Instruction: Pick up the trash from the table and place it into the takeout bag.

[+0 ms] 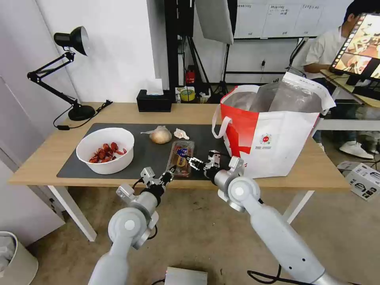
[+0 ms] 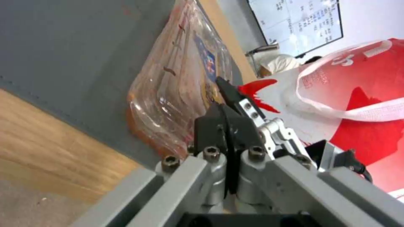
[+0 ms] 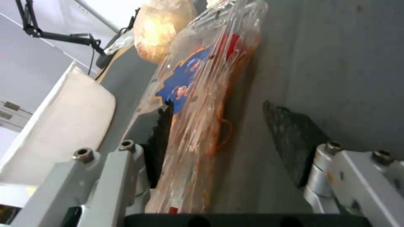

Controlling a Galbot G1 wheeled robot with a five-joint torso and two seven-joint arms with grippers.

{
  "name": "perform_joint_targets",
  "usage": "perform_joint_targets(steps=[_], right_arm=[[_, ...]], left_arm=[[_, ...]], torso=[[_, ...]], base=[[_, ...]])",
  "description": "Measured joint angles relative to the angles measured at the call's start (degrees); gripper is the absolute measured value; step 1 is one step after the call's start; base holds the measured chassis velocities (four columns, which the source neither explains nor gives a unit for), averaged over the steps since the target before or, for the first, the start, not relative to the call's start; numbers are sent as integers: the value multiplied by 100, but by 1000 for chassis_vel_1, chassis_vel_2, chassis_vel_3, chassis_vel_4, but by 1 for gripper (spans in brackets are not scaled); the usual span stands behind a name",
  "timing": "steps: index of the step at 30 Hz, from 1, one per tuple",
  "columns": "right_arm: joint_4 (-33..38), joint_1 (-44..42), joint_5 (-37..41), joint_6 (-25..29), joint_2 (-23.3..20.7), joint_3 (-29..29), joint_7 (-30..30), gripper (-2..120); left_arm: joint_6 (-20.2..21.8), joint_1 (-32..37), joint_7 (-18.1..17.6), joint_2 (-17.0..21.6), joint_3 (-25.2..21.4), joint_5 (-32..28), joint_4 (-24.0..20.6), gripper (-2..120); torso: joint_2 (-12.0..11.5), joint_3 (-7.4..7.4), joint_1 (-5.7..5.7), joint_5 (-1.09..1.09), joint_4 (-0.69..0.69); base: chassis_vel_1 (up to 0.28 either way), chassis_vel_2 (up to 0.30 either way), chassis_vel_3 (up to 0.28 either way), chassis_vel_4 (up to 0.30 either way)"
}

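The clear clamshell tray's side [image 1: 180, 159] will squash flat between my fingers when I lift the tray, because that side is thin and creased.
On the table [image 1: 118, 113], a dark grey mat [image 1: 148, 152] carries the trash. A white bowl of red crayfish shells [image 1: 105, 150] stands at the left. Behind the middle lie a knotted clear bag [image 1: 160, 135] and a crumpled tissue [image 1: 181, 133]. The clear clamshell tray [image 1: 180, 157] lies at the mat's front. My right gripper [image 1: 197, 162] is open and low over the mat, its fingers straddling the tray [image 3: 198, 104]. My left gripper [image 1: 169, 174] is shut on the tray's near edge. The takeout bag [image 1: 277, 134] stands open at the right.
A black tissue box [image 1: 154, 101] sits at the table's back edge, with a tape roll [image 1: 187, 95] behind the table, and a black desk lamp [image 1: 73, 59] stands at the back left. A waste bin [image 1: 12, 257] and a cardboard box [image 1: 364, 180] are on the floor.
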Motion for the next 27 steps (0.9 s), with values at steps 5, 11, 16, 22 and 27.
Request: perform_joint_targets(steps=[5,11,16,22,27], right_arm=[[-27,-14,-39,12,37,0,9,41],[-26,-23,-54,22,64,6,7,23],[-11,-41,-86,32,91,15,13,3],[16,-76,-133,41,97,31,17,0],[53,-113,-175,44,87,40,13,0]], left_arm=[[2,4,0,-2,16,0,4,0],[2,-7,0,-3,20,0,41,0],[2,-20,0,1,22,2,69,0],[2,-27,3,-13,23,8,86,0],[2,-18,73,-8,-12,12,11,5]], torso=[[0,0,-1,0,0],[0,0,-1,0,0],[0,0,-1,0,0],[0,0,-1,0,0],[0,0,-1,0,0]], base=[[0,0,0,0],[0,0,0,0],[0,0,0,0],[0,0,0,0],[0,0,0,0]])
